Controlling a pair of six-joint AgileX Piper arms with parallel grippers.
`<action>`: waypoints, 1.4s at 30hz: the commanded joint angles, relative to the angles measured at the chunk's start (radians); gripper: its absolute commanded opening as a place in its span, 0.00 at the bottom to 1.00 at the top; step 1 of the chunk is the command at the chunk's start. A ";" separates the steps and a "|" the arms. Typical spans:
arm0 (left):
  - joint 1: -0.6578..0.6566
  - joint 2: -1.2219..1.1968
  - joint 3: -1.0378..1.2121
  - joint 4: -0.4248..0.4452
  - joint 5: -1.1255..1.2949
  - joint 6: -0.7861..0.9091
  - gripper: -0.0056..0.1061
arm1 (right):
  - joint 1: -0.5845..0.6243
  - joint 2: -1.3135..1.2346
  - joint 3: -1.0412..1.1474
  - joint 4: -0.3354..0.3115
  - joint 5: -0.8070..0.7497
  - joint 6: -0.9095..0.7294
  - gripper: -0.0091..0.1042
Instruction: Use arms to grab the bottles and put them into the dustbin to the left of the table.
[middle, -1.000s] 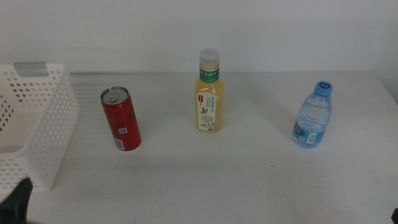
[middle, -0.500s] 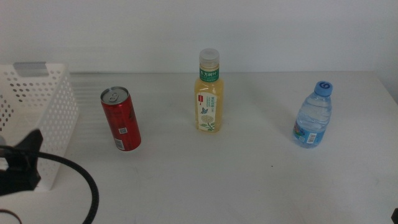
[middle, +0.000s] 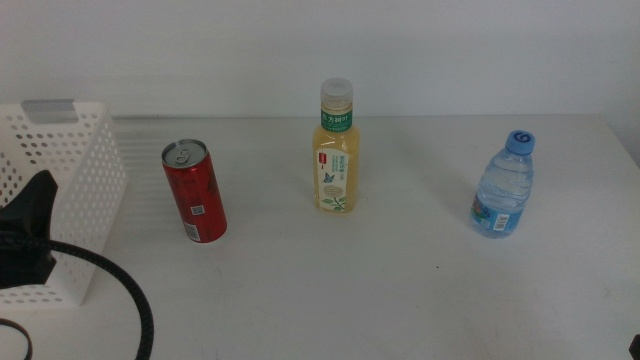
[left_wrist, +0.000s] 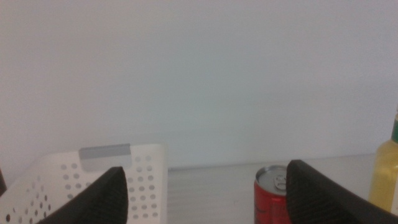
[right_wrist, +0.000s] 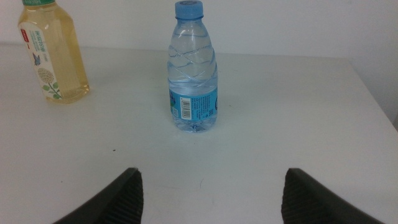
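The red can is standing in front of one finger of the robot's left gripper, so the gripper should swing across and come down with its opening around the can's body before it closes.
Three bottles stand on the off-white table: a red can left, a yellow bottle with a white cap in the middle, and a blue-capped water bottle right. The white perforated dustbin sits at the left edge. My left gripper hovers in front of the dustbin, left of the can, trailing a black cable. Its wrist view shows the gripper open, with the can and the dustbin ahead. My right gripper is open, facing the water bottle from a distance; the yellow bottle stands beside it.
A plain white wall rises behind the table. The table's right edge runs well to the right of the water bottle. Wide bare tabletop separates the three bottles and lies in front of them.
My left gripper has come up from the bottom left corner, now in front of the dustbin, its cable trailing behind. The bottles have not moved.
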 joint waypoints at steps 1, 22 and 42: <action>-0.001 0.003 -0.038 -0.016 -0.106 -0.004 0.76 | -0.005 -0.028 -0.008 -0.014 -0.075 -0.010 0.60; -0.002 0.280 -0.038 0.263 -0.287 -0.198 0.76 | -0.005 -0.028 -0.008 -0.014 -0.075 -0.010 0.60; -0.002 0.941 -0.079 0.229 -0.812 -0.200 0.86 | -0.005 -0.028 -0.008 -0.014 -0.075 -0.010 0.60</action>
